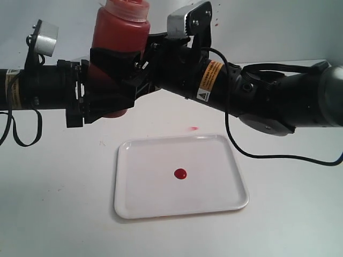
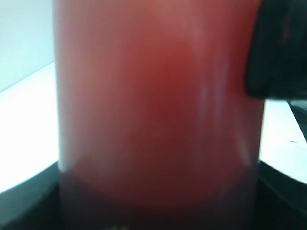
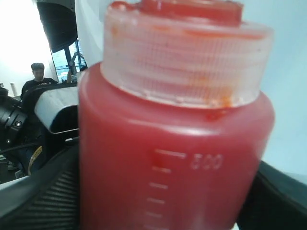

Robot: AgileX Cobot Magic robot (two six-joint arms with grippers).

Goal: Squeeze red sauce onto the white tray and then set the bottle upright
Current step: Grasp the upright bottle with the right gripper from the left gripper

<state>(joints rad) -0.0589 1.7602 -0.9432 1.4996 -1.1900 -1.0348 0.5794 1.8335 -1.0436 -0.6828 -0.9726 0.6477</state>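
I should open my left gripper, now that both grippers are shut on the raised bottle [image 1: 120, 33], and move it away before my right gripper stands the bottle behind the tray [image 1: 139, 120].
The bottle [image 1: 119, 37] is roughly upright behind the white tray [image 1: 214, 160]; its cap runs past the top edge of the exterior view, so the nozzle is hidden. My left gripper [image 1: 102, 93] is shut on its lower body, and my right gripper [image 1: 143, 63] is shut on it higher up from the right. A round blob of red sauce [image 1: 180, 173] lies near the tray's middle. The bottle [image 2: 158, 120] fills the left wrist view between the dark fingers [image 2: 29, 201] of the left gripper [image 2: 158, 211]. The right wrist view shows the bottle [image 3: 172, 158], its ribbed cap [image 3: 187, 57] and the right gripper [image 3: 163, 211].
A faint pink smear [image 1: 193, 128] marks the white table just behind the tray. A black cable [image 1: 252, 155] hangs from the right arm beside the tray's right edge. Another cable loop [image 1: 27, 134] dangles under the left arm. A person [image 3: 37, 76] is in the background.
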